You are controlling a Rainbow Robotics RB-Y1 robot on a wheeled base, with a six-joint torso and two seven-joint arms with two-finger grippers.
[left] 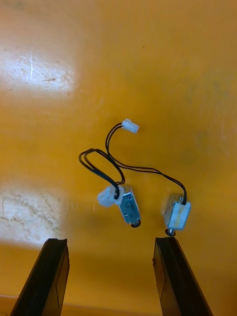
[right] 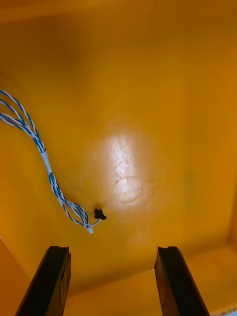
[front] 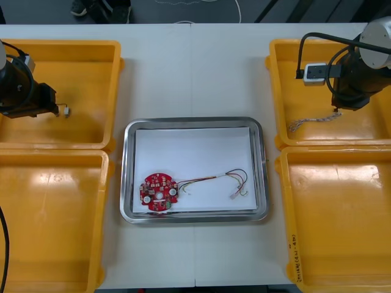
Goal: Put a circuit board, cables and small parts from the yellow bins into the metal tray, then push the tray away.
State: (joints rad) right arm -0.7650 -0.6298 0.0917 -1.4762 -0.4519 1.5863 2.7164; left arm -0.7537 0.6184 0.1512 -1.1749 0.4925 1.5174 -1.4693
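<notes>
My gripper will bring up the small metal part (left: 129, 207) alone when it lifts, because the black cables merely touch (left: 115, 162) and each one ends in its own white plug.
The metal tray (front: 263, 165), white inside, holds a round red circuit board (front: 157, 191) and a red and yellow cable (front: 227, 179). My left gripper (front: 57, 110) hangs in the far left yellow bin (front: 91, 46). It stands open (left: 111, 279) just short of two small metal parts (left: 130, 207) (left: 177, 215) with black cables (left: 103, 165). My right gripper (front: 344, 111) is in the far right yellow bin (front: 284, 46). It is open (right: 116, 281) above the bin floor, with the end of a twisted blue and white cable (right: 47, 165) (front: 313, 121) a little beyond one finger (right: 49, 281).
The two near yellow bins (front: 55, 213) (front: 342, 220) flank the tray. Bare table lies between the far bins, beyond the tray. A person's shoes (front: 101, 9) show past the far edge.
</notes>
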